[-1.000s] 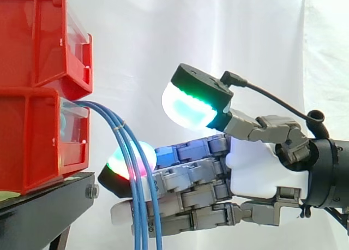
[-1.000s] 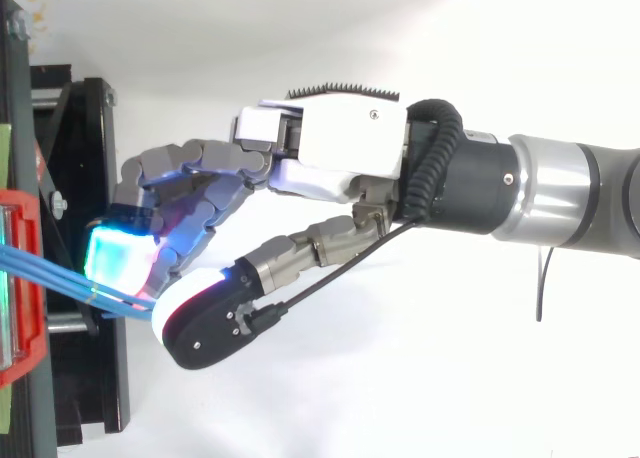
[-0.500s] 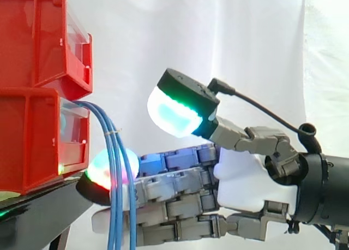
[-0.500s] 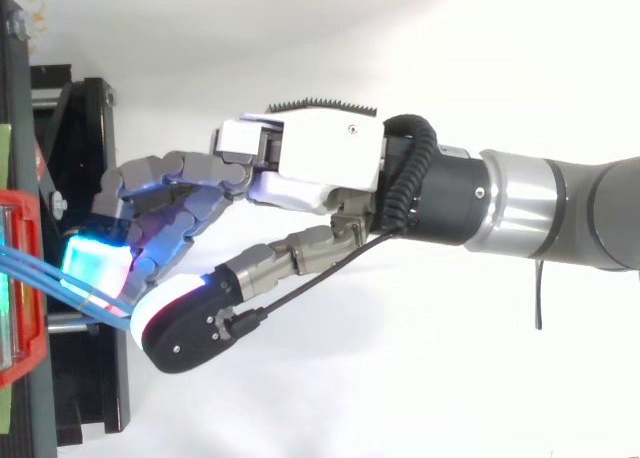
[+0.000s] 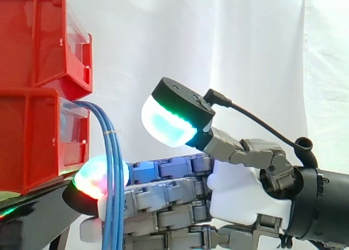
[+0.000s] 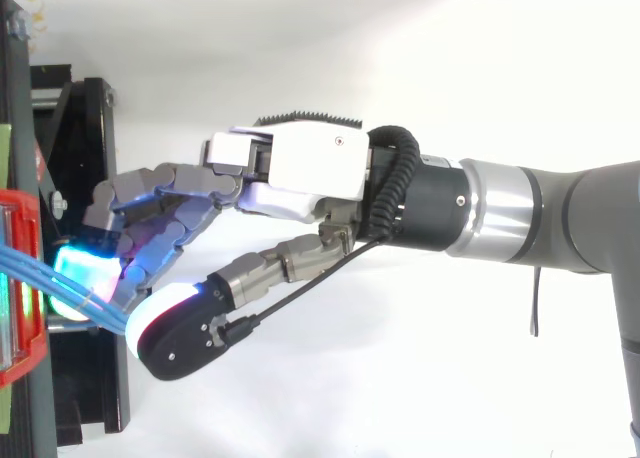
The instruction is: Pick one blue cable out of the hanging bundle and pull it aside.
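I expect one blue cable (image 5: 119, 173) to come away while the others stay hanging when I pull it aside, since the blue cables hang side (image 5: 113, 206) by side, untwisted.
A bundle of thin blue cables (image 5: 112, 168) leaves the lower red bin (image 5: 32, 135), bends down and hangs in front of the black stand (image 5: 32, 217). A small tie binds the bundle near its bend. My hand (image 5: 245, 190) reaches in from the right with its fingers stretched out level. The glowing fingertips (image 5: 95, 176) lie just behind the hanging cables and touch them. The thumb pad (image 5: 163, 124) is raised well above the fingers, clear of the cables. In the top view the cables (image 6: 40, 273) run from the bin to the fingertips of the hand (image 6: 300, 168). The hand is open.
A second red bin (image 5: 38, 37) is stacked on the lower one at the left edge. The black stand (image 6: 90, 378) juts out under the fingertips. A white curtain hangs behind, with free room to the right of the bins.
The hand has moved left and lower, toward the bins. The cables, earlier pulled out rightward, now hang straighter and nearer the stand.
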Controlling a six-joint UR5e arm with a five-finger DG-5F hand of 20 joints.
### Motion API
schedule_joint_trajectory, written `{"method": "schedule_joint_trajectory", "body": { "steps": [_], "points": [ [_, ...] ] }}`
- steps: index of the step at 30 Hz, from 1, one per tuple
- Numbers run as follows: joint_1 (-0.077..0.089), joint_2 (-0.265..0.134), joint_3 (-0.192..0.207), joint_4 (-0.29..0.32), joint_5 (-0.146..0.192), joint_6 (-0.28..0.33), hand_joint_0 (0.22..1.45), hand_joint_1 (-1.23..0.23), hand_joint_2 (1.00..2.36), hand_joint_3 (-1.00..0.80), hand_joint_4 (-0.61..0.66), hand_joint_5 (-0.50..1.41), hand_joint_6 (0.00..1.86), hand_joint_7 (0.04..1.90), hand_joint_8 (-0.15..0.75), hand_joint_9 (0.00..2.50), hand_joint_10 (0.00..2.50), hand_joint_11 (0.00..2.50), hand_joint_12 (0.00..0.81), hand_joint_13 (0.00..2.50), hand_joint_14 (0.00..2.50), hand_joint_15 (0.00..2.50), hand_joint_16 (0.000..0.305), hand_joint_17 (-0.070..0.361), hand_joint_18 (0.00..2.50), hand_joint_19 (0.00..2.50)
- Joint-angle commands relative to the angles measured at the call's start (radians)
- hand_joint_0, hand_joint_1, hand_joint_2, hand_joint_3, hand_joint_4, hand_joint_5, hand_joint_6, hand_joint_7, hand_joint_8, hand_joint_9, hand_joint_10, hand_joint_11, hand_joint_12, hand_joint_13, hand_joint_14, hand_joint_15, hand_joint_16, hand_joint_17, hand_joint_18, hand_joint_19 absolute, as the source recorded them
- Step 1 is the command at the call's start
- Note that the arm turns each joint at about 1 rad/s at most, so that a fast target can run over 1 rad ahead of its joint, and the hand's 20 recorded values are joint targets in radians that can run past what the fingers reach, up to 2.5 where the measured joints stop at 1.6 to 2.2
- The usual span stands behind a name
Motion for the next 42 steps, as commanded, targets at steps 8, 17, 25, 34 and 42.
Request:
{"method": "schedule_joint_trajectory", "body": {
  "steps": [8,17,25,34,42],
  "points": [
    [0.013,-0.002,0.024,0.008,0.001,-0.064,0.59,-0.66,1.01,-0.33,0.28,-0.09,0.5,1.18,0.355,0.88,0.01,0.16,0.349,0.58,0.01,0.2,0.039,0.089,0.37,0.24],
    [0.023,-0.002,0.024,0.002,0.001,-0.059,0.59,-0.69,1.01,-0.32,0.22,-0.1,0.58,1.2,0.359,0.88,0.01,0.19,0.352,0.59,0.01,0.21,0.039,0.088,0.39,0.25],
    [0.02,0.0,0.024,-0.019,-0.002,-0.044,0.59,-0.71,1.01,-0.28,0.19,-0.15,0.78,0.94,0.363,0.87,0.01,0.24,0.358,0.6,0.01,0.22,0.04,0.089,0.41,0.26],
    [0.012,0.025,0.024,-0.068,-0.013,-0.029,0.59,-0.75,1.02,-0.12,0.1,-0.18,0.88,0.87,0.365,0.88,0.01,0.31,0.364,0.63,0.01,0.26,0.04,0.09,0.45,0.28],
    [0.01,0.054,0.026,-0.167,-0.011,-0.026,0.65,-0.87,1.03,-0.07,0.01,-0.19,0.92,0.94,0.363,0.89,0.01,0.36,0.366,0.67,0.01,0.28,0.039,0.089,0.51,0.3]
  ]
}}
